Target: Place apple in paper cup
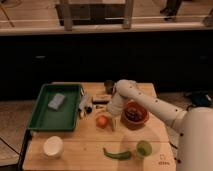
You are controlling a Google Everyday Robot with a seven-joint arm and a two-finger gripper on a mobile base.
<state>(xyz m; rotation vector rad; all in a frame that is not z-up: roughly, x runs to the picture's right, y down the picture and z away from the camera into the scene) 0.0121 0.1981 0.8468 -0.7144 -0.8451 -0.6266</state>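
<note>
My gripper is to lower the apple (102,122) into the paper cup's wide opening (54,141), and it will sink inside the cup because it looks narrower than that opening.
The apple (101,121), small and orange-red, lies on the wooden table near its middle. My gripper (107,120) hangs from the white arm right at the apple, its pale finger (111,123) down by the fruit's right side, and it stands open. The apple rests on the table and is not lifted. The paper cup (53,146), short, white and wide-mouthed, stands at the front left of the table, well to the left of the apple and nearer the front edge.
A green tray (42,116) holding a grey sponge (56,101) fills the back left. A reddish-brown bowl (144,120) of dark items sits just right of the gripper. A green pepper (117,154) and a pale green round object (144,147) lie at the front. Small items (86,105) lie by the tray.
</note>
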